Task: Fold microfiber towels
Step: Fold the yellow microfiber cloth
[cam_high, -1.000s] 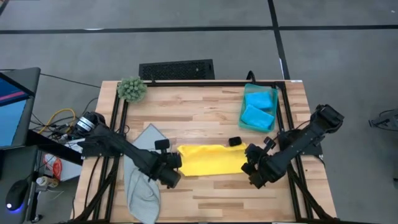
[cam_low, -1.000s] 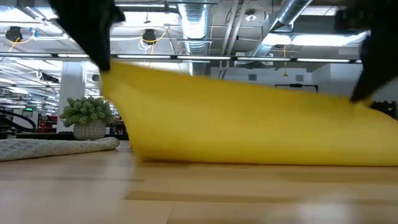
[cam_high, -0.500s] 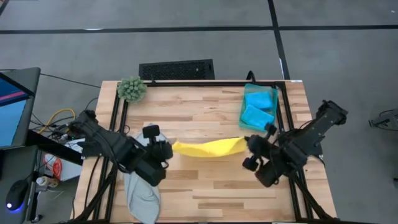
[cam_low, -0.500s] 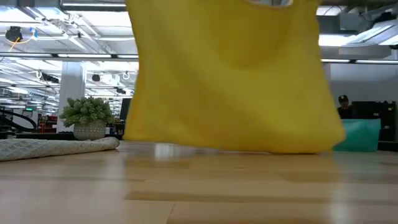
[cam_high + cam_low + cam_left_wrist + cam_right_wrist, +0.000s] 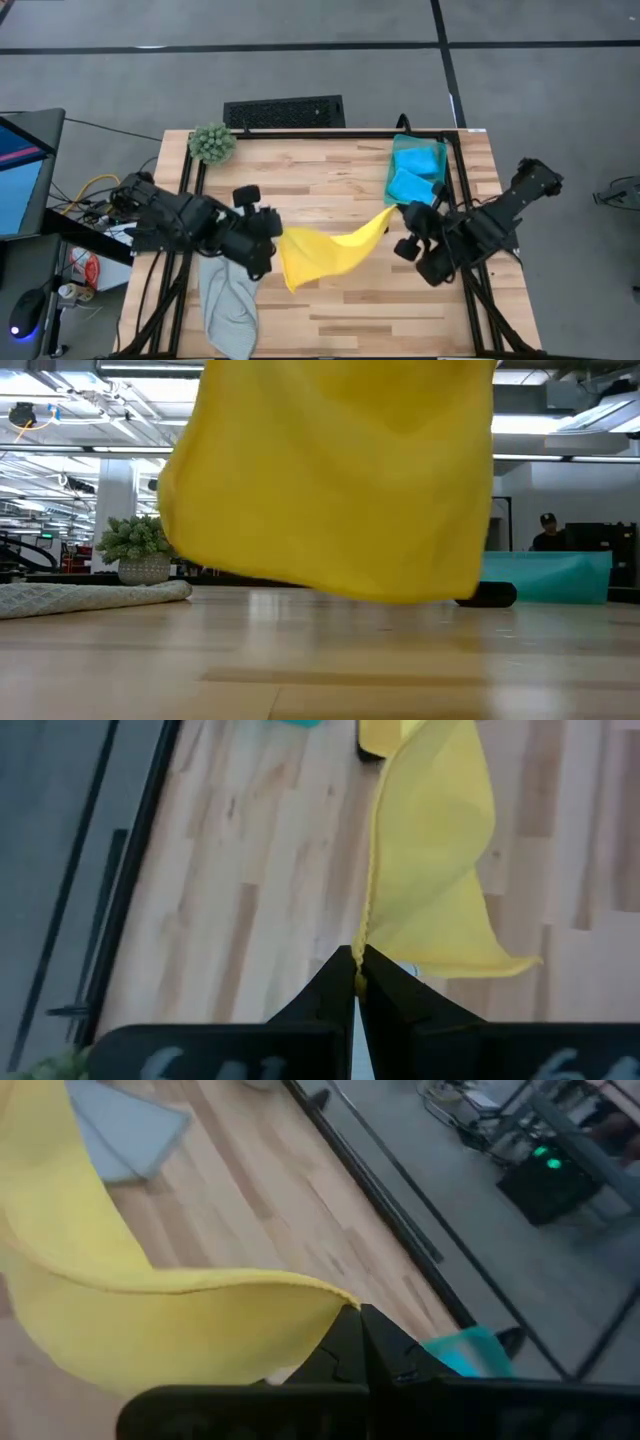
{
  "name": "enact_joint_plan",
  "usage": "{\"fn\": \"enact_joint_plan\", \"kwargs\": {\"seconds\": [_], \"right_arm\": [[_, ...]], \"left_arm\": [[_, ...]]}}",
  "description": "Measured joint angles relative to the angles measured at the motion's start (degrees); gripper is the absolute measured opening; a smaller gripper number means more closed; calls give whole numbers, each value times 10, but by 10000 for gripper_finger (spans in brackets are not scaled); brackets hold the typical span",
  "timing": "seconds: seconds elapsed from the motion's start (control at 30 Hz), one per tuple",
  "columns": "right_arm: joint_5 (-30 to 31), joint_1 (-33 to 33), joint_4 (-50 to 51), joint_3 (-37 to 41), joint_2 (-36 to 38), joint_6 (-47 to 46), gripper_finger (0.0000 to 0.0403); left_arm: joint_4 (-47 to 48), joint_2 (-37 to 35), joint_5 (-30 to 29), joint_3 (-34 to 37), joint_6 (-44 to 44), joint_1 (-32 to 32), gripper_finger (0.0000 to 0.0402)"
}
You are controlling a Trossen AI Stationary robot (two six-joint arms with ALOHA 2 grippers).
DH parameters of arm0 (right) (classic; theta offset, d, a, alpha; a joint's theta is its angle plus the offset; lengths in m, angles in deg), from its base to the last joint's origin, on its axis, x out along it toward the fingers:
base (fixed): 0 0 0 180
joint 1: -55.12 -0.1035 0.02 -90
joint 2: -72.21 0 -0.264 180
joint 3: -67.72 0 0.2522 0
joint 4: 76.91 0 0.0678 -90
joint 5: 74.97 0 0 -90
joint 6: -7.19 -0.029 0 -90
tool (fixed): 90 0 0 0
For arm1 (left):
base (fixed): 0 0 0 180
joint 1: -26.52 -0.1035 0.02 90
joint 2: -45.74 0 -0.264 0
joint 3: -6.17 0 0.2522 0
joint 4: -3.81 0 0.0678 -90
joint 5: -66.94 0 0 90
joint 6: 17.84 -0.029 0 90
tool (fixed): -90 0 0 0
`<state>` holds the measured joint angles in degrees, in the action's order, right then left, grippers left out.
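My left gripper is holding the yellow towel's corner (image 5: 360,982) only with the ends of its fingers. It should let go, return to the yellow towel and grab a corner deeper.
A yellow microfiber towel (image 5: 325,255) hangs stretched between my two grippers above the middle of the table. My left gripper (image 5: 270,238) is shut on its left upper corner and my right gripper (image 5: 402,218) is shut on its right upper corner. In the low view the yellow towel (image 5: 330,470) hangs as a broad sheet, its lower edge just above the tabletop. A small black block (image 5: 487,595) lies on the table behind it. My left gripper pinches the towel's corner (image 5: 362,952) between its two fingers, only at their tips. The cloth hangs away from the fingers, lifted off the table. My right gripper pinches the opposite corner (image 5: 340,1295) between its two fingers. The upper edge sags slack between the two holds.
A pale grey towel (image 5: 228,300) lies at the table's left near part. Two bright blue towels (image 5: 412,185) lie in a teal bin (image 5: 420,150) at the far right. A fuzzy green plant (image 5: 211,143) stands at the far left corner. A person (image 5: 546,532) shows in the room behind.
Both grippers have risen from the table's near part, holding the towel's corners. The yellow towel, which was already partly raised with its lower part on the table, has been lifted clear. It now hangs, its lower part swinging toward the near edge.
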<state>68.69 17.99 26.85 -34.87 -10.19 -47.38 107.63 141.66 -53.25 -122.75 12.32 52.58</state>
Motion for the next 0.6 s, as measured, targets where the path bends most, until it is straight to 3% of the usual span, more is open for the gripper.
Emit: {"fn": "enact_joint_plan", "kwargs": {"seconds": [0.37, 0.6], "right_arm": [[23, 105, 0, 67, 103, 25, 0], [108, 122, -5, 67, 174, 26, 0]], "left_arm": [[-1, -25, -86, 1, -99, -148, 4], [-5, -56, -119, 1, -148, -254, 4]]}}
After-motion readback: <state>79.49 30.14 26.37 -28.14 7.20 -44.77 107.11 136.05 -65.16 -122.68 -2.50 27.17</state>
